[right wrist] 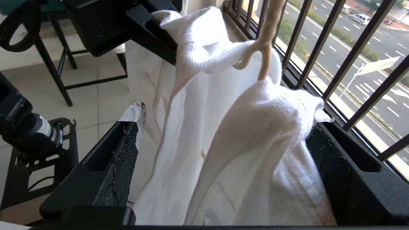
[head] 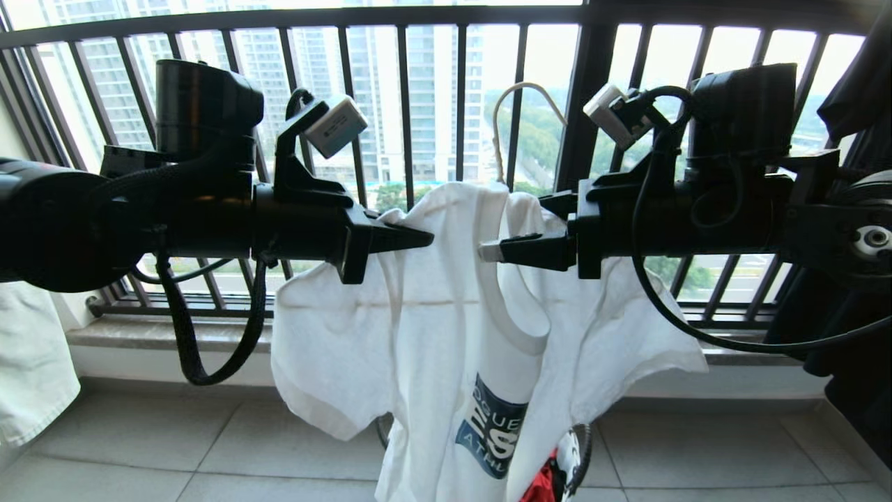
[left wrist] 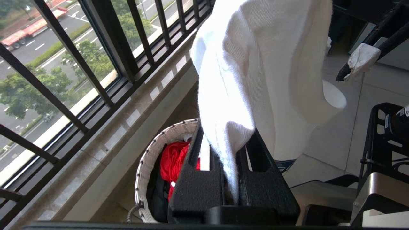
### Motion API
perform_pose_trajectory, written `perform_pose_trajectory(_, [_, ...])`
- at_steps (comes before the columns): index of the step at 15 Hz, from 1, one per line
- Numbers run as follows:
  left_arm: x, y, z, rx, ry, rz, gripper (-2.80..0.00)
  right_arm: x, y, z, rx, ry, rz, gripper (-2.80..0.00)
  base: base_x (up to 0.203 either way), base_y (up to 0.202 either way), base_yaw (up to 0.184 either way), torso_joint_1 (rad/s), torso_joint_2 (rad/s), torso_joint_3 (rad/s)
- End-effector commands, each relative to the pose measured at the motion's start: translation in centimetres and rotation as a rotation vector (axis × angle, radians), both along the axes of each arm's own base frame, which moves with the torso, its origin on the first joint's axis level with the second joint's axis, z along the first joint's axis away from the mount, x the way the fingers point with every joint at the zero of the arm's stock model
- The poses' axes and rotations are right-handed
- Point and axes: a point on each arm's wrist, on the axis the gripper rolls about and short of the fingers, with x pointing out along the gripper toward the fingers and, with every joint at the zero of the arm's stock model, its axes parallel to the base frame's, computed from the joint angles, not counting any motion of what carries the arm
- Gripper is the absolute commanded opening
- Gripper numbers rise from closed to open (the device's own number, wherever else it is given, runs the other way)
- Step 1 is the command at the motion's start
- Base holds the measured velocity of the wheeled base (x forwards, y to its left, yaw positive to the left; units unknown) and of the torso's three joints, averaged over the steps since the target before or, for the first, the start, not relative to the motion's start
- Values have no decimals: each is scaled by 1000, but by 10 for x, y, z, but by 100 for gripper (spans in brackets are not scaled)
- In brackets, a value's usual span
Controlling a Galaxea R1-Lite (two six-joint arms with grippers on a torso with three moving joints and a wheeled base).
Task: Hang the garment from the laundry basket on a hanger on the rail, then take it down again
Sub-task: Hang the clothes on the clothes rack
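My left gripper will make the cream hanger (head: 498, 125) tip sideways when I carry it, because this gripper holds the white garment off to the side of its neck (head: 422, 226).
The white garment (head: 446, 328) hangs in front of me, its dark blue print (head: 491, 432) low down. The cream hanger (head: 519, 87) sticks up out of its neck, and its stem (right wrist: 266, 48) shows in the right wrist view. My left gripper (head: 425, 240) is shut on a fold of the shoulder cloth (left wrist: 228, 140). My right gripper (head: 519, 226) faces it from the other side, open wide, with loose cloth (right wrist: 255, 143) lying between its jaws. The laundry basket (left wrist: 150, 153) stands on the floor below, holding a red cloth (left wrist: 172, 159). No clothes rail is in view.
The black barred window railing (head: 404, 104) runs close behind the garment above a stone sill (head: 174, 335). A pale garment (head: 28, 362) hangs at far left and dark cloth (head: 857, 90) at far right. A black stand (right wrist: 57, 73) is on the tiled floor.
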Motion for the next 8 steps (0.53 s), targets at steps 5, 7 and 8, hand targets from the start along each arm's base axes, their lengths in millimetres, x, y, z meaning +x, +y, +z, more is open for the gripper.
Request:
perform_pose_trajectory(5, [-7,12,2,-32,-29,28,-280,16,-29,11,16,-31,-100,0,0,0,0,0,0,0])
perform_pose_trajectory(7, [-11,18,4,-41,-43,43,-280,12,-33,15,21,-42,-106,0,0,0,0,0,0,0])
perform_pose_trajectory(8, [-13,19,6,-47,-45,46,-280,10,-33,17,23,-44,-105,0,0,0,0,0,0,0])
